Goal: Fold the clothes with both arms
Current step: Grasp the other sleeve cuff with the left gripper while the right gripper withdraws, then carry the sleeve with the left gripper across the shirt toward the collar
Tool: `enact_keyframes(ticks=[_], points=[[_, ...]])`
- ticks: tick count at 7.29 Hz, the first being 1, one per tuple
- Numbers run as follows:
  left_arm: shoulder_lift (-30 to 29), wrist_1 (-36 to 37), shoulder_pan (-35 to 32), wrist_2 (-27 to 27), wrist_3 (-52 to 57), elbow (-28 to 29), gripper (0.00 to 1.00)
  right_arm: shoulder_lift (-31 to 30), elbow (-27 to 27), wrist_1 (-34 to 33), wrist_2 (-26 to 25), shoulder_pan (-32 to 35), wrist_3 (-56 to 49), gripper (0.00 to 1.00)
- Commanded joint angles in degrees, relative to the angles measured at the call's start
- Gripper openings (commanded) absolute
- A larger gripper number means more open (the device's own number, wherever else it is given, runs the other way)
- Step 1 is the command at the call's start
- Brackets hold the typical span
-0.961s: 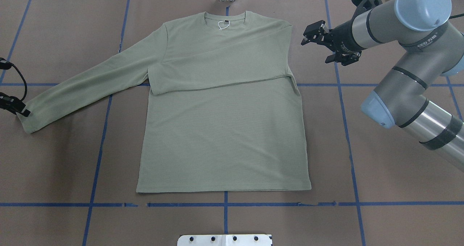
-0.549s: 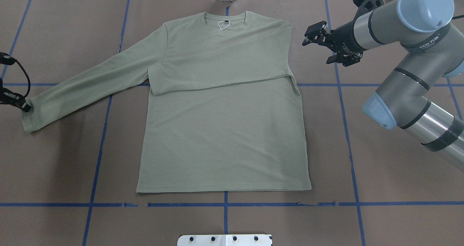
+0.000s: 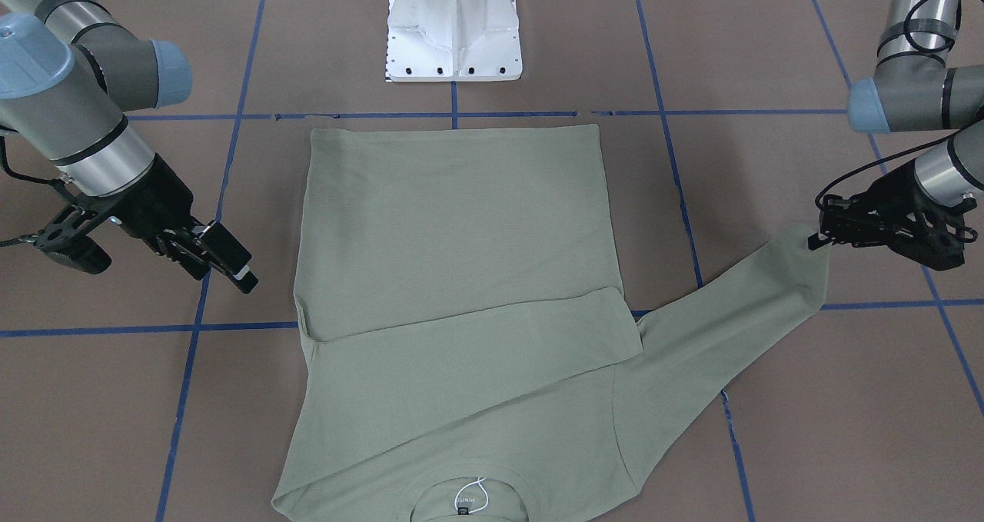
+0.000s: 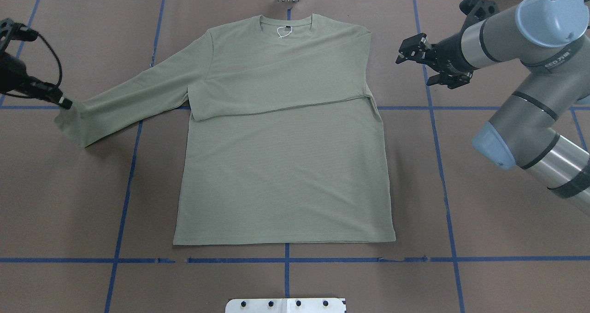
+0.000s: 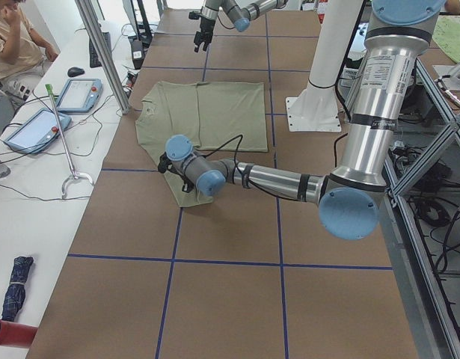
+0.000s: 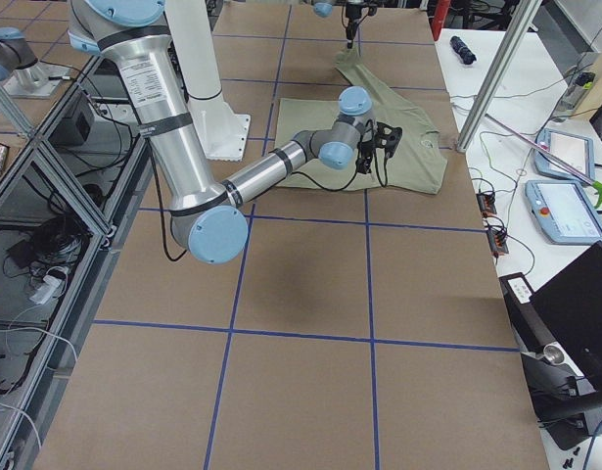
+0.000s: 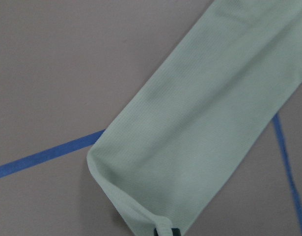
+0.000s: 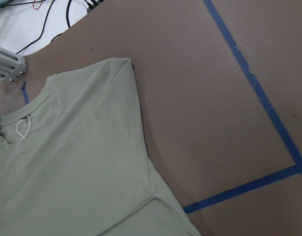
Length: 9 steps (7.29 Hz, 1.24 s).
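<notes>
The chest is lying flat and my left gripper has the sleeve by the cuff, so it should keep moving the sleeve over the chest to the opposite side edge.
The sage-green shirt (image 4: 286, 165) lies flat on the brown table, neck at the far edge, with its black label and white string loop (image 4: 282, 32) showing. One sleeve is folded across the chest (image 4: 281, 91); the chest logo is hidden. The other sleeve (image 4: 124, 105) stretches out to the left. My left gripper (image 4: 64, 103) is shut on that sleeve's cuff (image 3: 807, 264) and holds it slightly lifted; the cuff also shows in the left wrist view (image 7: 141, 196). My right gripper (image 4: 415, 68) is open and empty, hovering beside the shirt's right shoulder (image 8: 121, 69), apart from it.
Blue tape lines (image 4: 442, 174) grid the table. The white pedestal (image 3: 453, 30) stands at the robot's side of the shirt's hem. A side table with tablets (image 5: 76, 93) and a seated person (image 5: 13, 41) lie beyond the far edge.
My left gripper has moved away from the robot and inward with the cuff, lifting the sleeve end and swinging it toward the far side. My right gripper has drawn back slightly to the right.
</notes>
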Motion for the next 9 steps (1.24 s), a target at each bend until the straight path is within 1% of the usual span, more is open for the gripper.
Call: enact_keyframes(ticks=[1, 2, 3, 4, 5, 6, 7, 8, 9], points=[[-12.1, -0.2, 8.3, 0.0, -18.9, -0.6, 0.0, -5.7, 1.0, 0.1, 0.9, 2.7, -10.6, 0.99], [-19.4, -0.8, 12.2, 1.3, -28.5, 2.5, 0.0, -7.3, 1.0, 0.3, 1.6, 3.9, -11.1, 1.0], [-29.2, -1.9, 14.8, 6.1, -35.9, 9.0, 0.0, -8.9, 0.7, 2.0, 1.5, 4.2, -12.1, 1.0], [-36.3, -6.2, 16.2, 10.1, -42.0, 14.9, 0.0, -10.9, 0.4, 3.6, 1.8, 5.2, -14.3, 1.0], [-42.9, -11.5, 16.2, 12.5, -46.3, 22.0, 0.0, -12.5, 0.7, 3.7, 1.8, 5.8, -16.0, 1.0], [-48.5, -15.1, 16.7, 17.2, -50.0, 28.0, 0.0, -13.2, 0.8, 3.8, 1.9, 5.9, -16.3, 1.0], [-49.9, -17.4, 21.9, 24.7, -50.4, 29.9, 0.0, -13.6, 0.7, 4.9, 2.0, 6.0, -16.3, 1.0], [-50.0, -19.4, 26.2, 30.7, -50.5, 30.0, 0.0, -15.7, 0.6, 7.6, 2.1, 7.1, -16.4, 1.0], [-49.8, -20.0, 29.2, 32.4, -50.4, 30.6, 0.0, -16.9, 0.3, 9.8, 2.2, 7.5, -16.4, 1.0]])
